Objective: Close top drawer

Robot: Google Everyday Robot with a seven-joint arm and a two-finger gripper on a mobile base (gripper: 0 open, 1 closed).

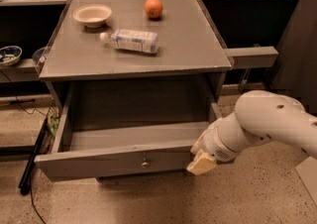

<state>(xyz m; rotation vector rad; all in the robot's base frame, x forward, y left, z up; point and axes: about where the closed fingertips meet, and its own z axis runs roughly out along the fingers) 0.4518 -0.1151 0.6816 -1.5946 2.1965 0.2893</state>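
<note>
Only the outer corner of the top drawer's front panel meets my gripper, so next I pull back and push on the panel's front side nearer to the drawer's knob.
The top drawer is a wide grey box drawer, pulled far out of the grey cabinet, with a small metal knob at the centre of its front panel. Its inside looks empty. My gripper is at the right end of the drawer's front panel, at the end of the thick white arm that comes in from the right. A tan pad of the gripper rests against or just beside the panel's right corner.
On the cabinet top lie a white bowl, an orange and a plastic bottle on its side. Dark shelving stands at left and right. Black cables lie on the speckled floor at left.
</note>
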